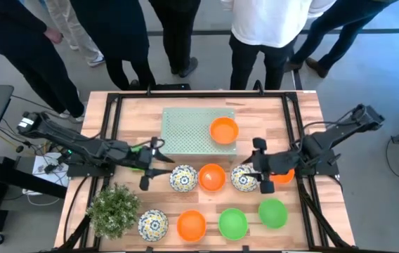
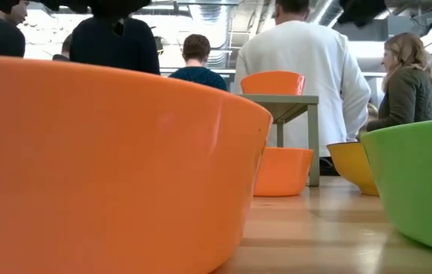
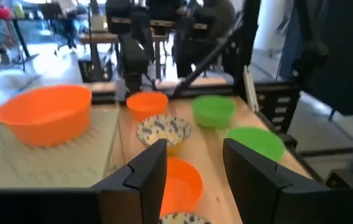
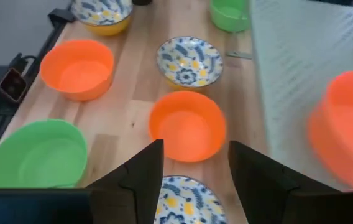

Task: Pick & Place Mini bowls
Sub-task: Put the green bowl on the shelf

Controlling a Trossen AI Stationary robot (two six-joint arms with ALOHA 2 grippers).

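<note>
A green bowl (image 1: 138,148) is below my left gripper's wrist, behind its open fingers, so next I pull that gripper back, aim it downward and pinch the bowl's rim (image 1: 138,169).
Several mini bowls stand on the wooden table: floral (image 1: 183,178), orange (image 1: 211,176) and floral (image 1: 244,178) in a middle row, and floral (image 1: 152,225), orange (image 1: 191,225) and two green ones (image 1: 232,223) (image 1: 272,213) in a near row. Another orange bowl (image 1: 224,130) sits on the pale green raised stand (image 1: 192,130). My left gripper (image 1: 154,165) is open just left of the middle row. My right gripper (image 1: 259,166) is open over the right floral bowl (image 4: 179,199), which shows between its fingers without touching them.
A bushy green plant (image 1: 114,207) stands at the near left corner. One more orange bowl (image 1: 284,176) lies partly under my right arm. A black frame (image 1: 112,112) runs along the table's sides. Several people stand behind the far edge.
</note>
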